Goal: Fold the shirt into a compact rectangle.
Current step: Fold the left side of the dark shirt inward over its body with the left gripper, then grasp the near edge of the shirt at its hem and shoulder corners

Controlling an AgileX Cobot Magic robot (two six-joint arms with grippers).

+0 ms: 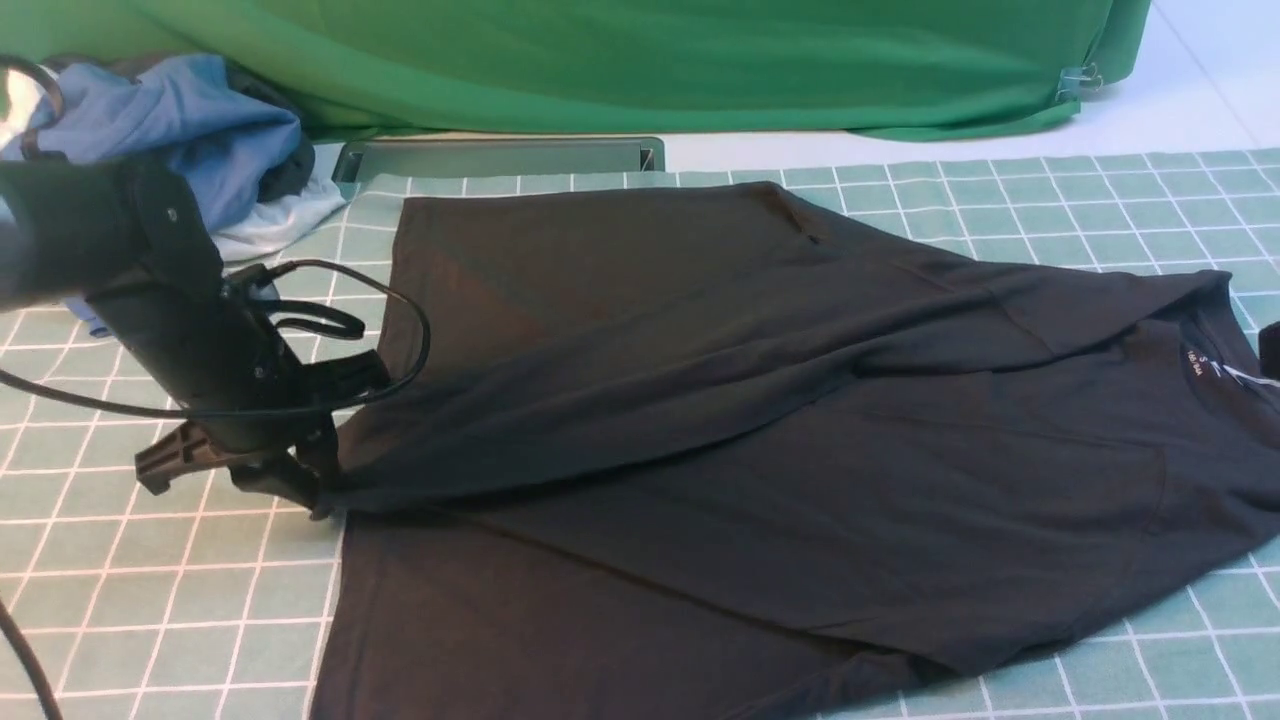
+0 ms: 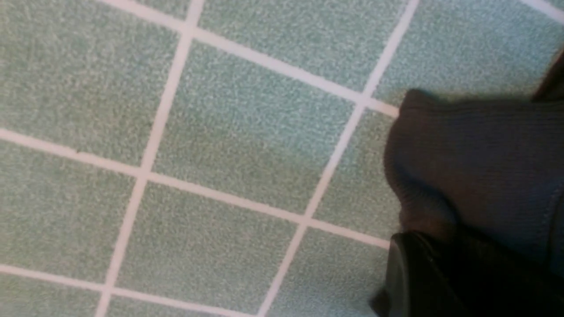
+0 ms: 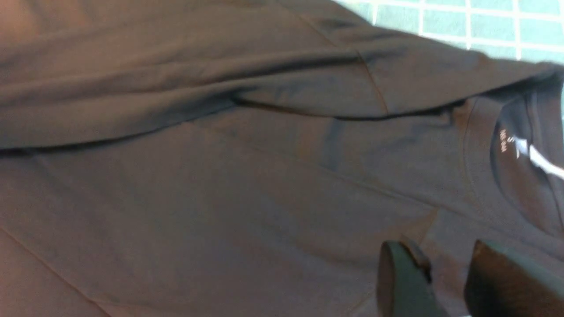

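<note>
The black shirt's near side [image 1: 792, 546] is lying loose beyond the diagonal flap [image 1: 672, 396], so as I carry it across, it will fold over and cover that flap.
The black shirt [image 1: 760, 430] lies spread on the checked mat, collar and white neck label [image 1: 1195, 365] to the right. Its far side is folded over the middle in a long diagonal flap. My left gripper [image 1: 318, 492] sits low at the shirt's left edge, shut on the corner of that flap. In the left wrist view, knit cloth [image 2: 476, 167] runs in against one dark finger [image 2: 410, 277]; the other finger is hidden. My right gripper [image 3: 445, 281] hovers open over the shirt [image 3: 220, 176] near the collar label [image 3: 533, 154], nothing between its fingers.
A heap of blue and white garments [image 1: 190, 140] lies at the back left, behind my left arm. A green backdrop cloth [image 1: 650, 60] closes the back. A grey slotted bar [image 1: 500, 157] lies at the mat's far edge. Teal checked mat [image 1: 150, 600] surrounds the shirt.
</note>
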